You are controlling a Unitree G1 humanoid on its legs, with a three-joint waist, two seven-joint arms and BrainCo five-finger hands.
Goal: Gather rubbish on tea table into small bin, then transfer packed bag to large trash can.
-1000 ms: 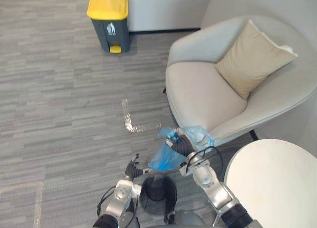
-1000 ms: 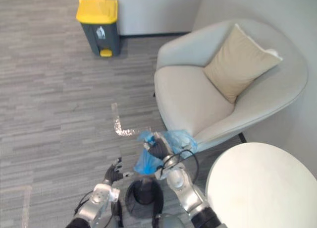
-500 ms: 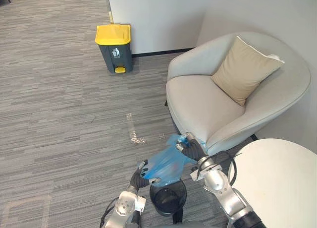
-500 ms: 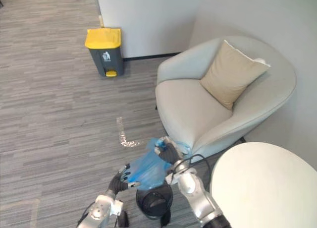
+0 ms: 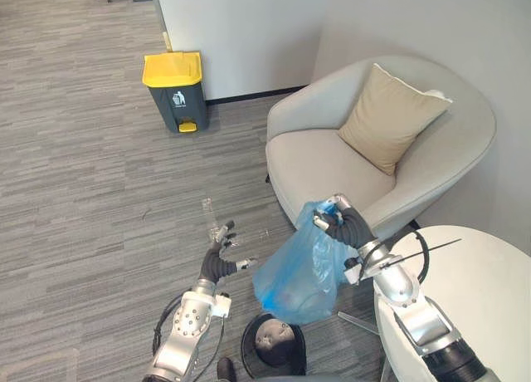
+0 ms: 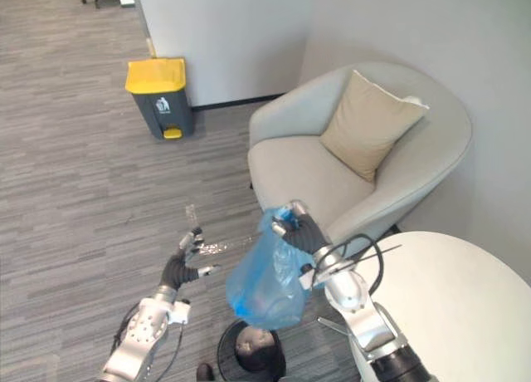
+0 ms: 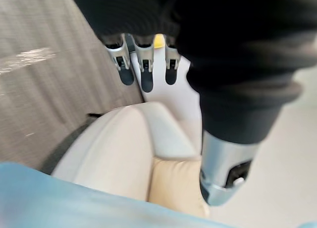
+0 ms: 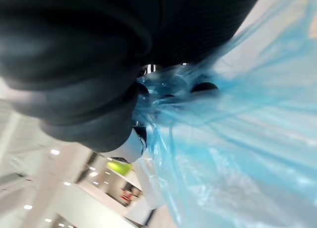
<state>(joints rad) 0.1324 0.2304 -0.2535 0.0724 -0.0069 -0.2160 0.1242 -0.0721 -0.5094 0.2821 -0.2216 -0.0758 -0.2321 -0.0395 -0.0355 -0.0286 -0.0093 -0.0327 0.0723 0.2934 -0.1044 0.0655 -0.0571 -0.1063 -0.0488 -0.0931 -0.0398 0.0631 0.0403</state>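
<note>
My left gripper should expect its loose top [image 5: 319,215] to flop over it when I carry the thin blue bag by the middle, as the bag bulges mainly low down [image 5: 295,295].
A packed blue plastic bag [image 5: 300,270] hangs in the air from my right hand [image 5: 346,226], whose fingers are curled round its gathered neck [image 8: 163,101]. It hangs above the small black bin [image 5: 274,355] on the floor, clear of its rim. My left hand [image 5: 217,263] is open to the left of the bag, fingers [image 7: 142,72] straight and apart from the plastic. The large grey trash can with a yellow lid [image 5: 174,90] stands far off by the wall. The round white tea table [image 5: 473,299] sits at the lower right, its top bare.
A light grey armchair [image 5: 365,158] with a beige cushion [image 5: 390,116] stands just behind the bag. A white wall [image 5: 232,25] runs behind the trash can. Open grey carpet [image 5: 91,199] lies between me and the can.
My right hand has lifted the blue bag up out of the small bin. My left hand has moved up, still open. The camera has also moved.
</note>
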